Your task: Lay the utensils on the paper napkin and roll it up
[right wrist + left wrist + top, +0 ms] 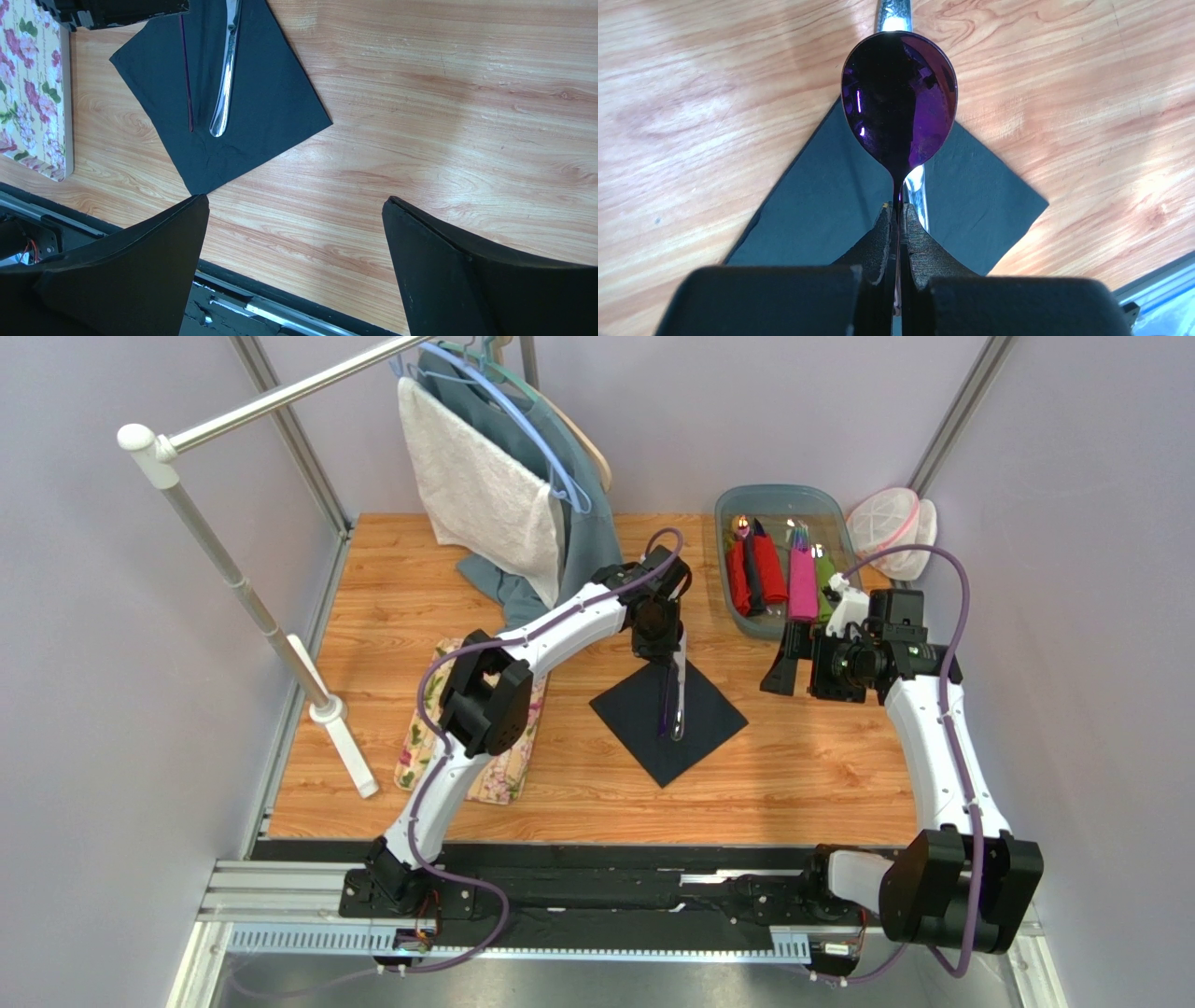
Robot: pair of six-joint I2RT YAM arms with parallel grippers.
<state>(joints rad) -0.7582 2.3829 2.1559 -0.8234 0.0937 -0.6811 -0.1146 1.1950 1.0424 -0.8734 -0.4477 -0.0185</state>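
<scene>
The purple spoon's handle [187,80] runs next to the silver utensil over the napkin [655,720], so the robot's left gripper goes on moving down until the spoon rests there, and then lets go.
The dark navy paper napkin [668,717] lies diamond-wise mid-table and shows in both wrist views [815,203] [242,105]. A silver knife [679,697] lies along it [226,70]; its blade is partly hidden. My left gripper [658,641] hangs over the napkin's far corner, shut on the handle of the purple-tinted spoon [899,98], whose bowl points away over the knife. Seen edge-on, the spoon is a thin purple line [187,77] beside the knife. My right gripper [783,675] is open and empty [295,203], over bare wood right of the napkin.
A floral mat [491,749] lies left of the napkin, under the left arm. A grey bin [828,501] at the back right holds red, pink and green rolls. A white mesh bowl [892,515] sits beside it. A clothes rack [253,602] with towels stands at the back left.
</scene>
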